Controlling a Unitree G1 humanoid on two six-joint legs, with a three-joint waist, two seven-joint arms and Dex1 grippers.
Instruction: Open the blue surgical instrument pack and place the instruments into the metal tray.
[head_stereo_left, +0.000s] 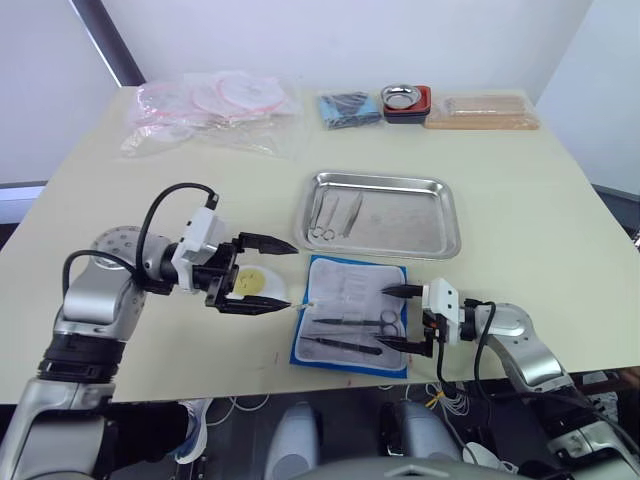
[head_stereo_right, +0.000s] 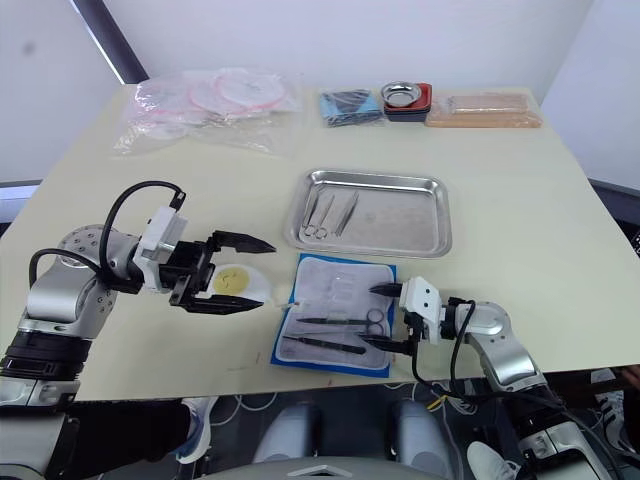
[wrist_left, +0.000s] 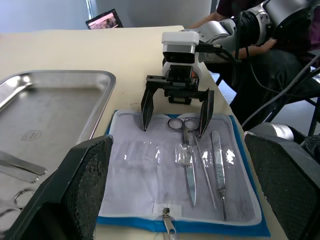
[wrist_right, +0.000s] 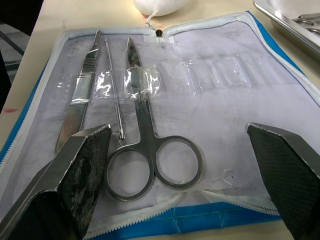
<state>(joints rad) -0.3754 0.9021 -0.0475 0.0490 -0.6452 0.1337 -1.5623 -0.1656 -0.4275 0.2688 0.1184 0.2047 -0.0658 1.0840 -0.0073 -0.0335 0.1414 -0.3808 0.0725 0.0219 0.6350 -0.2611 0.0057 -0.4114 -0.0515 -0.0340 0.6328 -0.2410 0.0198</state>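
The scissors have a clear loop (wrist_right: 145, 82) across their blades, so they will slide out and leave the loop empty when I pull their ring handles (head_stereo_left: 388, 322).
The blue surgical instrument pack (head_stereo_left: 352, 315) lies unfolded near the table's front edge, its pale lining facing up. On the lining rest ring-handled scissors (wrist_right: 145, 145), a thin probe (wrist_right: 114, 95) and a flat scalpel handle. My right gripper (head_stereo_left: 384, 318) is open at the pack's right edge, its fingers straddling the scissors' ring handles without touching them. My left gripper (head_stereo_left: 288, 277) is open just left of the pack and holds nothing. The metal tray (head_stereo_left: 420, 225) stands behind the pack, with scissors and tweezers (head_stereo_left: 335, 215) lying in its left part.
A white lump with a yellow spot (head_stereo_left: 255, 283) lies below my left gripper's fingers, by the pack's zipper pull (wrist_left: 167, 220). Along the far edge are clear bags of tubing (head_stereo_left: 215, 110), a dark-blue bundle (head_stereo_left: 348, 108), a small steel bowl (head_stereo_left: 405, 100) and a tan packet (head_stereo_left: 482, 110).
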